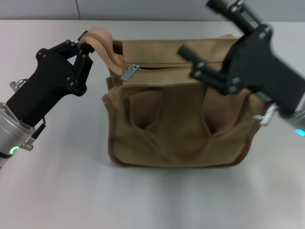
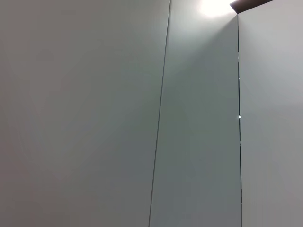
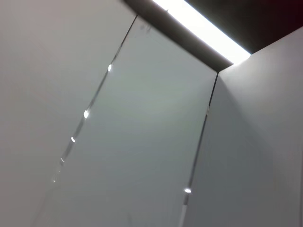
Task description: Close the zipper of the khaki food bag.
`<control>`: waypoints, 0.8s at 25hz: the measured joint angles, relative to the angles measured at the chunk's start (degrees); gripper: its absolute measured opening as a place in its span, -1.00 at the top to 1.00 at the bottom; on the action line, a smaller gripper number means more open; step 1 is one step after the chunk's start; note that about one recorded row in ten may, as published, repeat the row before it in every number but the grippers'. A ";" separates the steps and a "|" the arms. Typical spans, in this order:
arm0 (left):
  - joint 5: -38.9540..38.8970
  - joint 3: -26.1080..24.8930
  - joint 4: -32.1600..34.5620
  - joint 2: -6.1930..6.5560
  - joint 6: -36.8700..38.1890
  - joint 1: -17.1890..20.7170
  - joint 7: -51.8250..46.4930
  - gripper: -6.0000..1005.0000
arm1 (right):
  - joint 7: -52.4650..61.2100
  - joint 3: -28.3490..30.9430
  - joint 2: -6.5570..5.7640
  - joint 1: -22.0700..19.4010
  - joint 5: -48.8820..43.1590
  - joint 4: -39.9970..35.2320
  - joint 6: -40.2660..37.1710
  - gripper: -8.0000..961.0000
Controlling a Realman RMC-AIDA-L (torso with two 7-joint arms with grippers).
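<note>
The tan end strip (image 1: 106, 47) of the zipper makes a loose arch next to the silver pull tab (image 1: 130, 72). Next, my left gripper lifts the strip upright before my right gripper grabs the pull tab.
The khaki food bag (image 1: 176, 129) lies on the white table in the head view, its two handle straps folded down over the front. The zipper (image 1: 167, 66) runs along the bag's top edge, with its silver pull tab (image 1: 130, 71) at the left end. My left gripper (image 1: 83, 49) is at the bag's upper left corner, shut on the tan end strip of the zipper that arches up there. My right gripper (image 1: 194, 62) hovers over the right part of the zipper with its fingers apart and empty. Both wrist views show only walls and ceiling.
The white table (image 1: 62, 191) extends in front of the bag and to its left. A grey wall stands behind the table's far edge. The right arm's black body (image 1: 267, 67) covers the bag's upper right corner.
</note>
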 joint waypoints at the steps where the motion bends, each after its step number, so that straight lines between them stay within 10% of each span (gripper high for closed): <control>1: 0.00 -0.01 0.00 0.00 -0.01 -0.02 -0.03 0.91 | 4.55 -0.04 0.05 -0.43 0.00 -2.62 -0.66 -0.68; 12: 0.03 -0.04 -0.21 0.00 -1.07 -0.02 -0.08 0.91 | 44.61 -6.34 0.61 -6.35 0.11 -41.66 7.03 -0.67; 20: 0.20 -0.03 -0.67 0.00 -0.77 -0.06 -0.15 0.91 | 47.58 -18.99 0.38 -9.71 -4.07 -59.32 13.79 -0.67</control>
